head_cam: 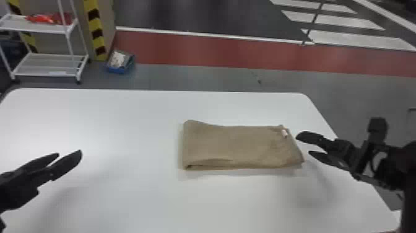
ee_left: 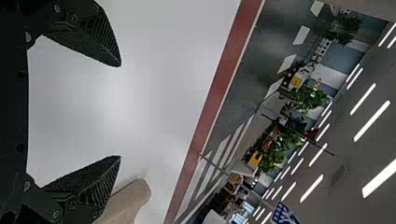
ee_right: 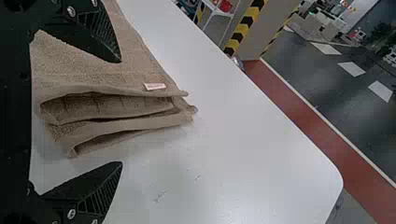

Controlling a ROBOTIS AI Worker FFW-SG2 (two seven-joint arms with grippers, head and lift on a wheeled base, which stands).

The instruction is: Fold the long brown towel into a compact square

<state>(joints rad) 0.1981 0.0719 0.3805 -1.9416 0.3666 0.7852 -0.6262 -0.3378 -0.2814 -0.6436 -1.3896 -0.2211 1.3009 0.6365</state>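
The towel's layers should fold over together when I carry the end of the brown towel [head_cam: 293,150] across, because the loose edges [ee_right: 116,121] lie stacked between my fingers.
In the head view my left gripper [head_cam: 69,158] stands at the left over the white table, well away from the towel. My right gripper [head_cam: 305,145] is beside the towel's right end. The brown towel [head_cam: 232,145] lies folded in a flat rectangle, longer from left to right, with a small white tag near its far right corner. The left wrist view has my left gripper [ee_left: 119,111] wide open, and a rounded end of the towel [ee_left: 128,203] beyond one finger. In the right wrist view my right gripper [ee_right: 121,112] is open, facing the layered edges of the towel [ee_right: 116,100].
The white table [head_cam: 123,124] extends around the towel, its right edge running under the right arm. Behind it on the floor stand a white shelf cart [head_cam: 46,29] and a blue bin [head_cam: 120,63], beside a yellow-and-black striped column [head_cam: 94,28].
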